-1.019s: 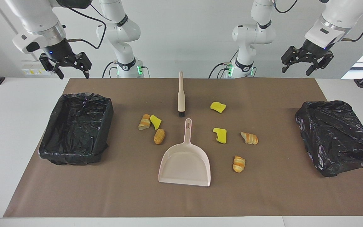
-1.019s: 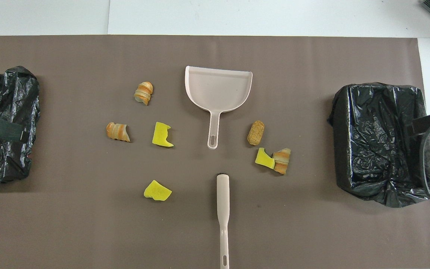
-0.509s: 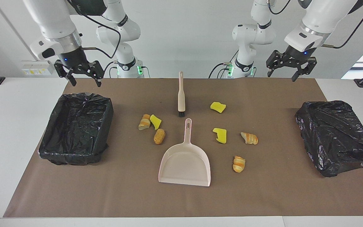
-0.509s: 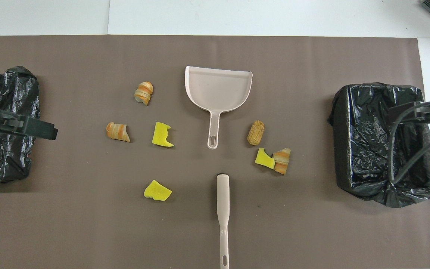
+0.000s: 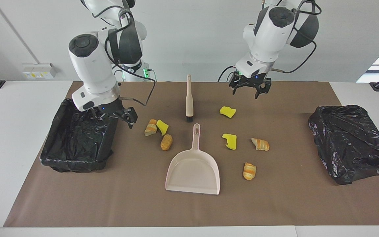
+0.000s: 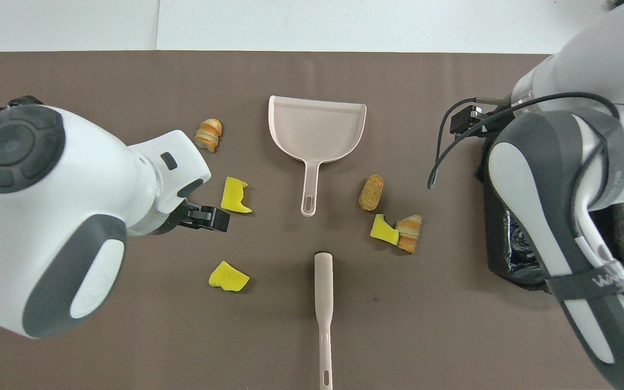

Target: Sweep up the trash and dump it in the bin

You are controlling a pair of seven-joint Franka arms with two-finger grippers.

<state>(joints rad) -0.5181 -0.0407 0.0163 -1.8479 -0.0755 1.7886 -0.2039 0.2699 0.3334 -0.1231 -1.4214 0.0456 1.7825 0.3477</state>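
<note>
My open left gripper is moving toward the beige brush [image 6: 323, 286], clear of the trash, its handle toward the robots, and should continue until its fingers straddle that handle [image 6: 324, 337].
The trash lies scattered on the brown mat around the pale pink dustpan [image 5: 192, 171] [image 6: 317, 130]: yellow sponge chunks [image 5: 227, 112] [image 6: 228, 276] and tan toy bread bits [image 5: 249, 171] [image 6: 371, 192]. The beige brush [image 5: 189, 98] [image 6: 323, 303] lies nearer to the robots than the dustpan, bristles toward its handle. My left gripper [image 5: 249, 92] hangs open and empty over the mat beside the sponge chunk farthest from the robots; one of its fingers [image 6: 209, 218] shows from overhead. My right gripper [image 5: 112, 117] is open and empty, low over the inner edge of the black-lined bin [image 5: 77, 166].
A second bin wrapped in a black bag [image 5: 350, 141] stands at the left arm's end of the table. From overhead, the left arm's body covers that bin and one bread piece, and the right arm covers most of the other bin [image 6: 512, 254].
Both arms have swung in from the table's ends toward the middle and come down. Both grippers stayed open. Nothing on the mat has moved.
</note>
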